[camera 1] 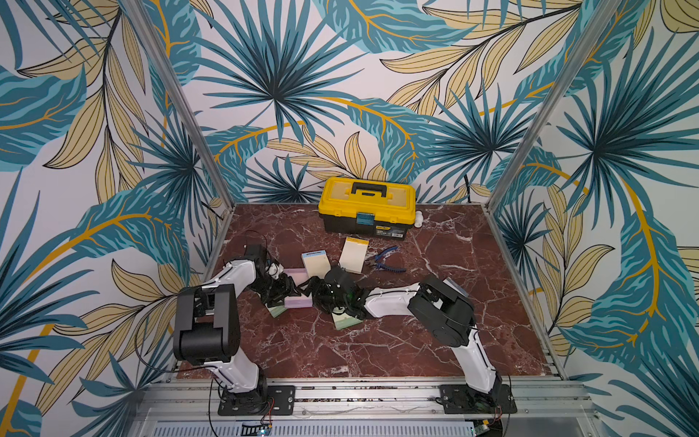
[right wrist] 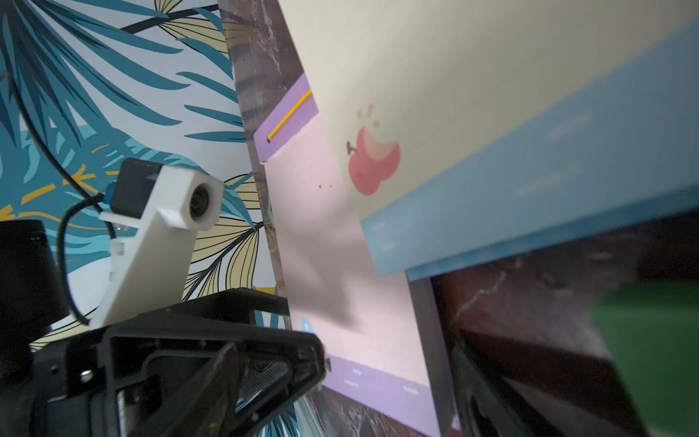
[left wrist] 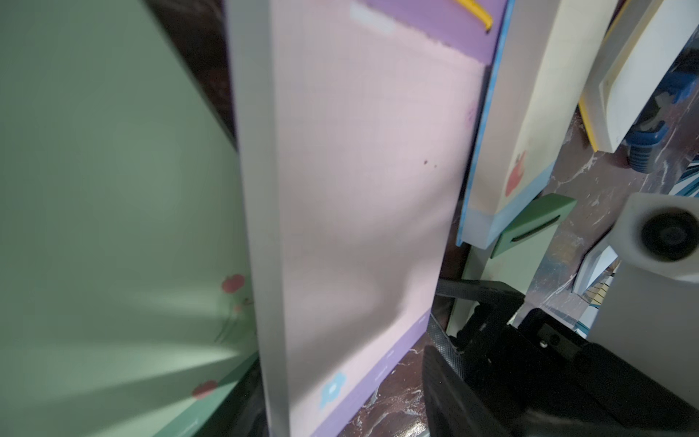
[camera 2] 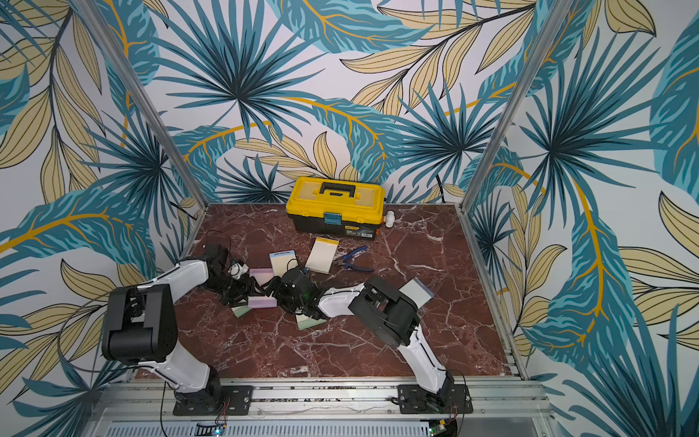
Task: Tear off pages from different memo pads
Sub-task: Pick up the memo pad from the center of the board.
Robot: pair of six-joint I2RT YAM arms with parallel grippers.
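Observation:
The blue-bordered memo pad is crowding the pink-lilac memo pad's long edge (left wrist: pixel 473 134), so next my left gripper lifts the pink-lilac memo pad clear, before my right gripper takes hold of that long edge.
A pink-lilac memo pad (camera 1: pixel 299 301) (left wrist: pixel 359 189) lies flat on the marble table between both grippers. My left gripper (camera 1: pixel 291 289) (left wrist: pixel 340 393) is open, its jaws on either side of the pad's lilac end, with bare marble showing beside one finger. My right gripper (camera 1: pixel 318 293) (right wrist: pixel 378 397) faces it over the same end, open and holding nothing. Green pads lie under the left gripper (camera 1: pixel 278 311) and under the right wrist (camera 1: pixel 346 322). A blue-bordered pad (camera 1: pixel 316 263) and a yellow-headed cream pad (camera 1: pixel 354 255) lie behind. No loose pages are in view.
A yellow toolbox (camera 1: pixel 367 206) stands at the back, with a small white fitting (camera 1: pixel 418 220) beside it. Blue-handled pliers (camera 1: pixel 386 261) lie right of the cream pad. A grey-lavender pad (camera 2: pixel 416 291) shows behind the right arm's elbow. Patterned walls close in the table.

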